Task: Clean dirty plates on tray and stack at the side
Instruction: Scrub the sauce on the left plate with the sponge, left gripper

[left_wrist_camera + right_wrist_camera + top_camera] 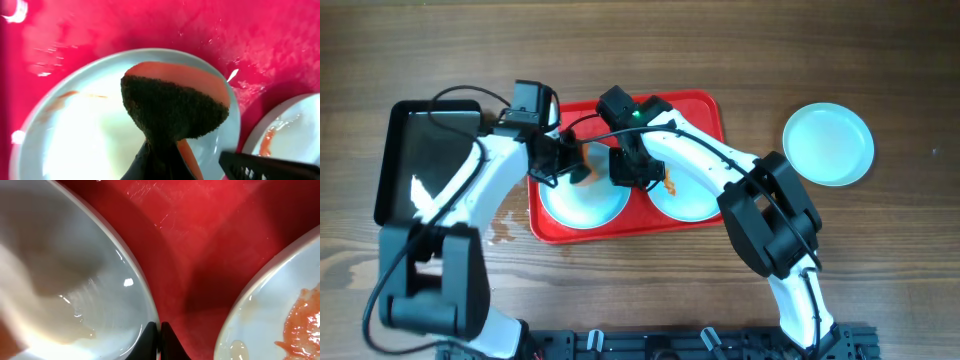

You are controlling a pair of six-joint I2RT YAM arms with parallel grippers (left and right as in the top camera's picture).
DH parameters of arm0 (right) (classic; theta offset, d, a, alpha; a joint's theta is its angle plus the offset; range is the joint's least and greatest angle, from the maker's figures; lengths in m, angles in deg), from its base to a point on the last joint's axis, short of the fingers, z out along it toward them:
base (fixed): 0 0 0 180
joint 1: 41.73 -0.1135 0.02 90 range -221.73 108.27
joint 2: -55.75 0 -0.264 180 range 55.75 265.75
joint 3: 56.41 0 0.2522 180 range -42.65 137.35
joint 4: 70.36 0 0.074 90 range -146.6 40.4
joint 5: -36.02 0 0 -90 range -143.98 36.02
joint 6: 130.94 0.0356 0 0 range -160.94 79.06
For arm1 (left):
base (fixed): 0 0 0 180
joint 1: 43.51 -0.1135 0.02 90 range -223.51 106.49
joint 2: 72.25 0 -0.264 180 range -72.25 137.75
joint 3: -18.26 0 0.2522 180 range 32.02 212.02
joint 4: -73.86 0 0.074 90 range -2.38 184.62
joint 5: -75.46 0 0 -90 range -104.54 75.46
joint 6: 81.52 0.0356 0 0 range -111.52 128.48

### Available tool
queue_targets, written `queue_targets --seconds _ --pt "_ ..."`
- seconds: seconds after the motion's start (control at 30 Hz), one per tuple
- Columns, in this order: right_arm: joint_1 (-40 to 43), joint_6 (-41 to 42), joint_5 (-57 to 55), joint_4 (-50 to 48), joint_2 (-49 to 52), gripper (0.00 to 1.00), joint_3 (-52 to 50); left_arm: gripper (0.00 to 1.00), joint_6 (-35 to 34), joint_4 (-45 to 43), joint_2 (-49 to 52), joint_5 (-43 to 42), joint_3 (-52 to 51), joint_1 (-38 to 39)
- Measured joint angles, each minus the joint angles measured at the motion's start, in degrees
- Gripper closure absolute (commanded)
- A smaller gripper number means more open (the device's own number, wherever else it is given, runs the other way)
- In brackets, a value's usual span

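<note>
An orange smear [61, 98] is near the plate's rim, away from the sponge, so my left gripper should sweep back over that smear before my right gripper picks up the plate.
The red tray [695, 108] holds two pale plates. The left plate [582, 208] lies under both grippers. My left gripper [572, 165] is shut on an orange sponge [170, 105] with a dark scrub face, pressed on this plate [90, 135], which has a faint orange smear at its left. My right gripper [159, 340] is shut on the right rim of that plate [75, 280]. The right plate [688, 200] carries orange-red sauce, as the right wrist view [300, 325] shows. A third, clean plate [828, 143] sits on the table right of the tray.
A black rectangular pan [430, 150] stands left of the tray. A wet patch [505, 230] lies on the wooden table by the tray's front left corner. The two arms meet over the tray's middle.
</note>
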Motion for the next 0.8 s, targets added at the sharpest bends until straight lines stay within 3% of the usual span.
queue_targets --seconds 0.3,0.63,0.8 --pt "0.07 0.17 -0.24 0.35 0.0 0.96 0.0 0.96 -1.55 -0.48 6.12 -0.59 0.5 1.7" --pt "0.0 0.15 -0.24 0.2 0.0 0.96 0.07 0.96 -2.95 8.74 6.21 13.07 2.05 -0.31" --pt "-0.28 0.15 0.63 -0.79 0.0 0.96 0.11 0.96 -3.45 11.82 6.19 14.64 2.21 -4.35"
